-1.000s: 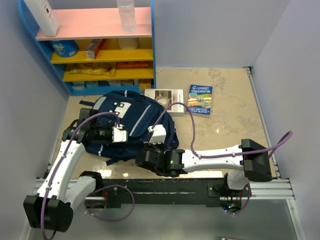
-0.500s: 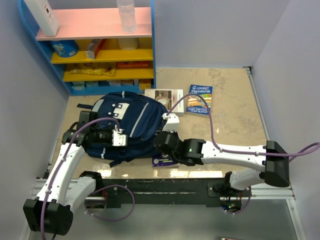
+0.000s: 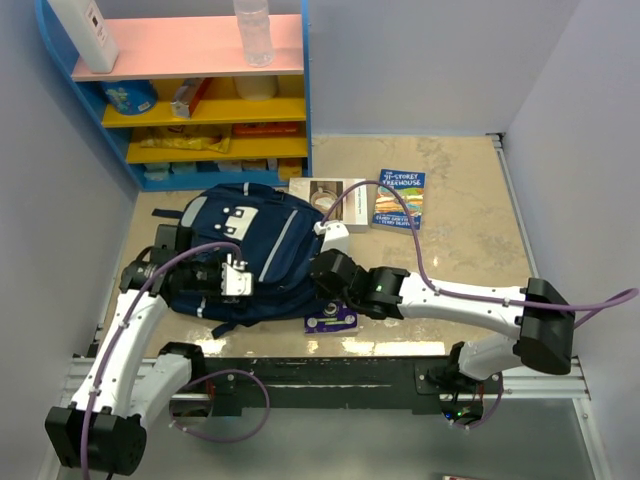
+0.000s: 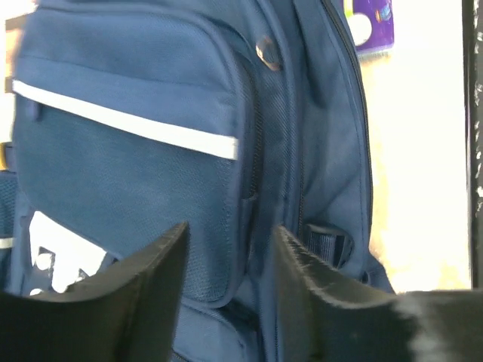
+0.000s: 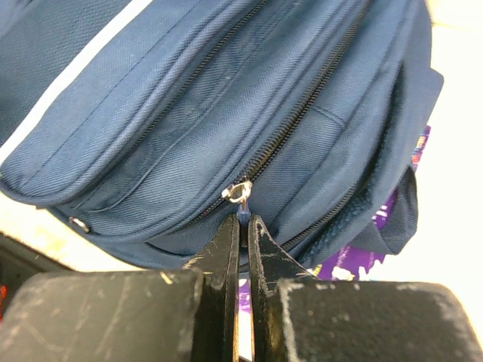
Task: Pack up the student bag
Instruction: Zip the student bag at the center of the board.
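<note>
My left gripper should keep the zip's near end [image 5: 192, 220] still before my right gripper pulls the zip's tab, because the bag's fabric droops around the silver zip slider [image 5: 238, 191].
The student bag [image 3: 268, 232], navy with grey stripes and a white patch, lies on the table left of centre. My right gripper [image 3: 318, 268] is at its right side, shut on the small blue pull tab [image 5: 243, 214] hanging from the silver zip slider [image 5: 240, 191]; the zip [image 5: 302, 113] runs away across the bag [image 5: 173, 105]. My left gripper [image 3: 245, 283] sits over the bag's near-left part. In the left wrist view that gripper [image 4: 230, 228] is open, its fingers [image 4: 158, 264] standing apart over the bag's side seam [image 4: 136, 181], gripping nothing.
A purple packet [image 3: 330, 320] lies under the bag's near-right corner. A white box [image 3: 330, 198] and a book [image 3: 401, 199] lie behind the bag. The blue shelf unit [image 3: 190, 100] stands at the back left with a bottle [image 3: 252, 30]. Walls close in left and right.
My right gripper has travelled away from the near edge along the bag's right side, still shut. The purple packet has come into view. My left gripper has opened and let go of the bag.
</note>
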`<state>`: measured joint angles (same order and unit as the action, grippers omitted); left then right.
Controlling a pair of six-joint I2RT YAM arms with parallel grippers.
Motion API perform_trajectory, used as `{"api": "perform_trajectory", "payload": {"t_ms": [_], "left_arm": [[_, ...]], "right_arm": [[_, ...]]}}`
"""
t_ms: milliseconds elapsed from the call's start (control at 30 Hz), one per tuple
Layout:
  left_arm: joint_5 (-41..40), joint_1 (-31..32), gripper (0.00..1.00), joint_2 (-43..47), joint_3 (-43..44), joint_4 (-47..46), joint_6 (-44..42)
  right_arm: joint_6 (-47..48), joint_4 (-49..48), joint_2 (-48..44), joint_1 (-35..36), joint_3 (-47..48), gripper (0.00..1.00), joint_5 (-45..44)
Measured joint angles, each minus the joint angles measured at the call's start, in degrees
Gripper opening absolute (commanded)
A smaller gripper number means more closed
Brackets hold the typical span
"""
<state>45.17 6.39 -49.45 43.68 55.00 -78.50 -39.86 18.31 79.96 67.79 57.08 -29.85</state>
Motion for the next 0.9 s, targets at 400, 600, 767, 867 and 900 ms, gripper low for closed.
{"api": "perform_trajectory", "payload": {"t_ms": [400,600,767,867,900], "left_arm": [[13.9,0.5,0.90,4.8,8.3,3.4,5.7],[14.0,2.5,0.83,3.2,4.3,6.1,3.8],[12.7,10.6,0.73,1.8,3.7,4.3,8.2],[11.7,15.9,0.72,0.5,3.5,3.2,10.5],[11.3,17.1,0.71,0.2,3.3,2.9,11.1]], "right_arm": [[-0.6,-8.9,-3.2,-0.6,-5.4,0.00,17.1],[-4.1,-11.1,-5.4,-0.6,-6.7,0.00,25.9],[-5.5,-11.3,-5.7,0.0,-7.0,0.00,30.6],[-5.5,-11.3,-4.5,0.4,-6.5,0.00,32.5],[-5.5,-11.3,-4.0,0.5,-6.2,0.00,32.8]]}}
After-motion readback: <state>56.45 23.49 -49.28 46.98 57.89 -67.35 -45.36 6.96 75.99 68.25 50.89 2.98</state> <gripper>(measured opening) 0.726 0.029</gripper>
